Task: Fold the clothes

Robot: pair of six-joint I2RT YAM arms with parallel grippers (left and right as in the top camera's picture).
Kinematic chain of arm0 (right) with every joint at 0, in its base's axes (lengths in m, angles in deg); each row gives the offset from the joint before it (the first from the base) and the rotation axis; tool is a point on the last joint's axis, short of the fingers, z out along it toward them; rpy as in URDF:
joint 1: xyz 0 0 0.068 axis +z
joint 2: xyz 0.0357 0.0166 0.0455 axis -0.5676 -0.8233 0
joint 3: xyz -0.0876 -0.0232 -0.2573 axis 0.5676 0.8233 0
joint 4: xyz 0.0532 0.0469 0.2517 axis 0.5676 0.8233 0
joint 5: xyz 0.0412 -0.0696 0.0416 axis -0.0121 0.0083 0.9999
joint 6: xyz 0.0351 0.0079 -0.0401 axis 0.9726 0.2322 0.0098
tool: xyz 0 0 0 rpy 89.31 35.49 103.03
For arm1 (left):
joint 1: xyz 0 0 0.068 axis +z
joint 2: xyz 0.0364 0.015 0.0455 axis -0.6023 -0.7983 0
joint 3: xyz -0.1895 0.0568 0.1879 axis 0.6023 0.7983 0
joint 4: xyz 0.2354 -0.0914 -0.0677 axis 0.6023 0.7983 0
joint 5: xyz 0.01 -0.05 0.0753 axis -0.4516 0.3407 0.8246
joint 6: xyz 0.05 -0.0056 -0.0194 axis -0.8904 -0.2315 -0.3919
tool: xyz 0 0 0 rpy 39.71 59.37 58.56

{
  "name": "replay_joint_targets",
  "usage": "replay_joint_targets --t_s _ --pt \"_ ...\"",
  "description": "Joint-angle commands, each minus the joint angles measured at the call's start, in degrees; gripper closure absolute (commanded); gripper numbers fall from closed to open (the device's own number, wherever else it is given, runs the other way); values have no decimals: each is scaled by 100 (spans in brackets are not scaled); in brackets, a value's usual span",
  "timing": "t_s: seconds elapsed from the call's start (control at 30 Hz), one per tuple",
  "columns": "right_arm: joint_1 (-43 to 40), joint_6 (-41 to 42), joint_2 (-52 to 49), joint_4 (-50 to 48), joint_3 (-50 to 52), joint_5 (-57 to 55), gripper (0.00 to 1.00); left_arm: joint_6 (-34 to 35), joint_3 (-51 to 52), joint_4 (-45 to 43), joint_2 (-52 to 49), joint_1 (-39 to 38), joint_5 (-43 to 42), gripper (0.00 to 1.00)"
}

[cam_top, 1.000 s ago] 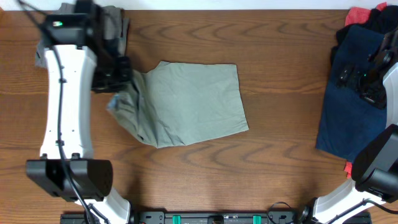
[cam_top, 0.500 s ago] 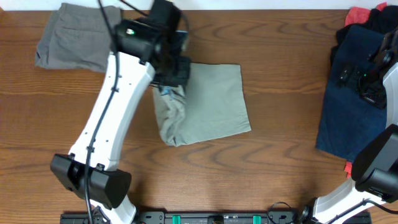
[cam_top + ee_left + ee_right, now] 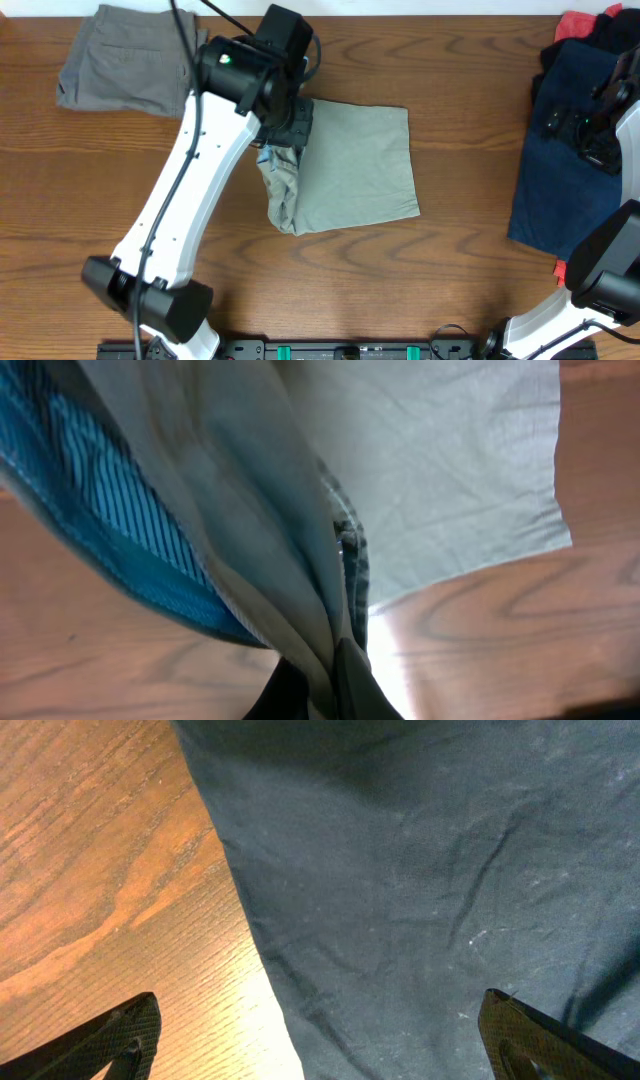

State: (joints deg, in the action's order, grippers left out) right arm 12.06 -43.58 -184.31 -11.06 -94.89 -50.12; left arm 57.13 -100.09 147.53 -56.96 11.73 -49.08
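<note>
The garment's bunched edge (image 3: 282, 190) is hanging next to the garment's uncovered flat half. My left gripper should bring it over to the flat half's far edge (image 3: 411, 165) close to the navy garment.
A pale grey-green garment (image 3: 355, 165) lies flat in the middle of the table. Its left edge is bunched and lifted, showing a blue striped lining (image 3: 130, 550). My left gripper (image 3: 290, 125) is shut on that bunched left edge (image 3: 320, 660) and holds it above the garment. My right gripper (image 3: 590, 125) is open and empty, hovering over a dark navy garment (image 3: 560, 180) at the right edge, with both fingertips wide apart in the right wrist view (image 3: 320, 1040).
A folded grey garment (image 3: 125, 65) lies at the back left corner. A red cloth (image 3: 580, 22) and dark clothes are piled at the back right. Bare wood runs along the front of the table (image 3: 400, 290).
My left gripper has carried the garment's left edge to the right and over the garment, and the whole garment slid right. The right arm has not moved.
</note>
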Motion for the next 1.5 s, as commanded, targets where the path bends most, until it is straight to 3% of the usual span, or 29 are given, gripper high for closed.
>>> replay_joint_targets --t_s 0.0,0.17,0.4,0.6,0.8,1.1,1.2,1.47 --pt "9 63 -15 4 -2 -22 1 -149 -275 234 424 -57 179 94" --pt "9 63 -15 4 -2 -22 1 -144 -275 584 428 -50 892 94" --pt "9 63 -15 4 -2 -22 1 -140 -295 540 428 -50 964 94" --pt "9 63 -15 4 -2 -22 1 -122 -289 -83 387 -190 243 94" --pt "9 63 -15 4 -2 -22 1 -125 -87 -575 136 -590 190 94" --pt "9 63 -15 4 -2 -22 1 -120 -28 -778 -693 -1161 146 94" --pt "9 63 -15 4 -2 -22 1 -122 -28 -896 -898 -1311 -326 94" --pt "9 63 -15 4 -2 -22 1 -125 -37 -1080 -933 -1499 -529 94"
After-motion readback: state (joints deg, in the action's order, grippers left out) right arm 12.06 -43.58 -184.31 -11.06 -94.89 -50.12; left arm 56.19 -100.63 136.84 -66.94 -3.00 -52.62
